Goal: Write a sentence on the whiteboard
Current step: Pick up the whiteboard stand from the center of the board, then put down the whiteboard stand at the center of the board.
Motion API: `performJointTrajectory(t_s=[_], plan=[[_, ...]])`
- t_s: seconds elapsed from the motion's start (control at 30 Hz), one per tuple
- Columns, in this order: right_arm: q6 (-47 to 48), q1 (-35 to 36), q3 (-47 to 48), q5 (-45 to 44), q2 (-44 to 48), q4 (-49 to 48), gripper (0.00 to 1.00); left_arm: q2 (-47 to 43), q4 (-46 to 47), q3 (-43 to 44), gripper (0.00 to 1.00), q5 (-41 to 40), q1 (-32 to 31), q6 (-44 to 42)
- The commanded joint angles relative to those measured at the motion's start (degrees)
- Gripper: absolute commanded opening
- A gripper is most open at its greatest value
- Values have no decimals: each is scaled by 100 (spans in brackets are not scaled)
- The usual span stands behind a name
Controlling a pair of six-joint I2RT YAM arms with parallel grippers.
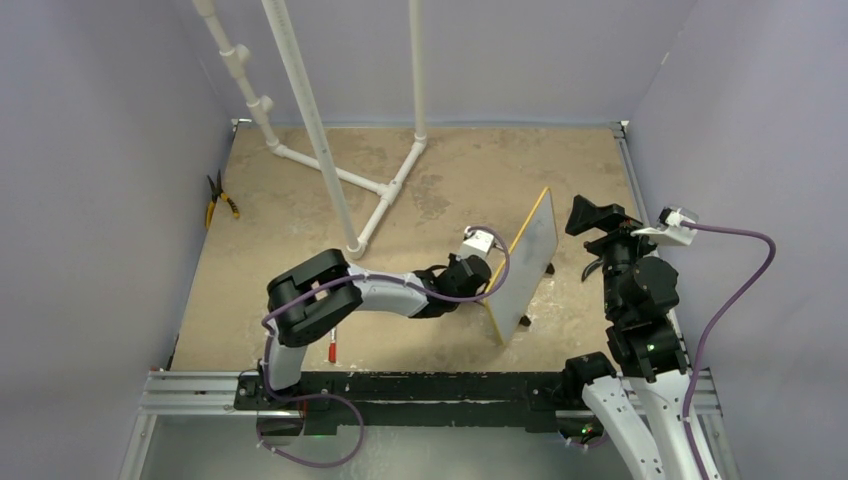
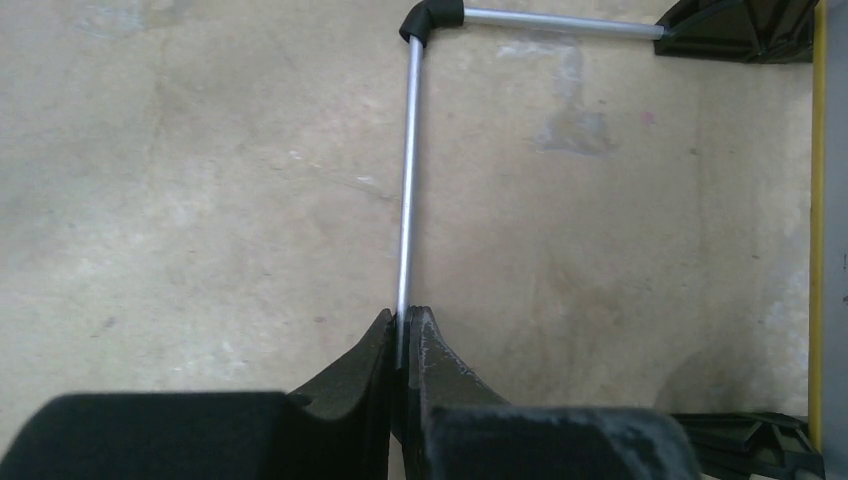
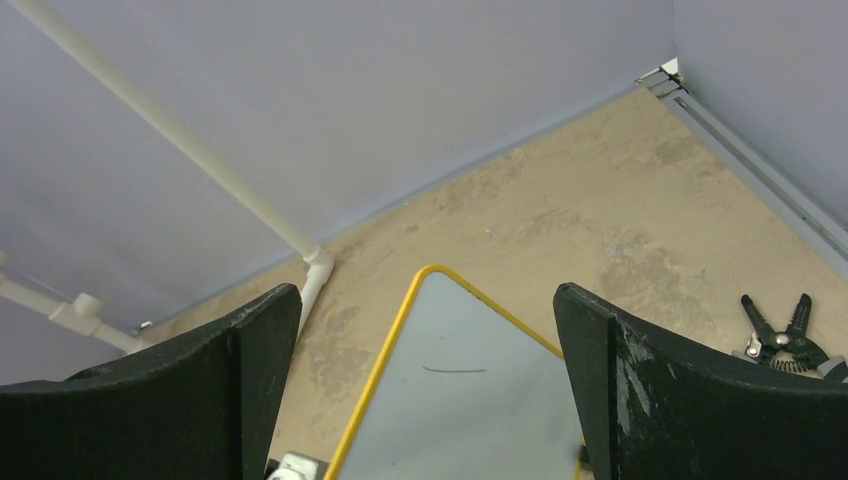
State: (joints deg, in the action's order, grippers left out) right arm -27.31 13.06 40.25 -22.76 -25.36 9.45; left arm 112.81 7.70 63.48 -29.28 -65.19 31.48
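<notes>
My left gripper keeps pulling until the whiteboard gets near the white pipe frame [image 1: 386, 191]. It is pinching the wire stand's bar [image 2: 409, 180], and the way to the pipe frame is open.
The whiteboard [image 1: 525, 280] stands tilted on its edge right of the table's middle, its yellow frame [image 2: 818, 200] at the right edge of the left wrist view. Behind it my left gripper [image 2: 403, 318] is shut on the board's thin metal wire stand [image 2: 405, 200]; from above this gripper [image 1: 487, 282] is tucked against the board's back. My right gripper [image 1: 605, 222] hovers open to the right of the board, facing its white face [image 3: 460, 420]. The sentence is out of view; the face bears only one short dark stroke [image 3: 453, 370].
A red marker [image 1: 332, 348] lies on the table beside the left arm's elbow. Pliers [image 1: 220, 198] lie by the left wall. A white pipe frame [image 1: 350, 180] stands at the back. The board's black feet [image 2: 740, 20] rest on the table.
</notes>
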Motion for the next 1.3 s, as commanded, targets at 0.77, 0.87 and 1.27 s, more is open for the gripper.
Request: performJointTrajectory(t_s=[0.77,0.87,1.27], plan=[[138,-15,93,155,-144,-136,99,-900,561,-810,0,2350,2546,-2940],[138,-14,94,145,-175,-142,99,-839,506,-646,0,2580,2751,-3113],[181,-17,124,163,-300,-192,98,-996,480,-506,28,2960,3023,-3210]])
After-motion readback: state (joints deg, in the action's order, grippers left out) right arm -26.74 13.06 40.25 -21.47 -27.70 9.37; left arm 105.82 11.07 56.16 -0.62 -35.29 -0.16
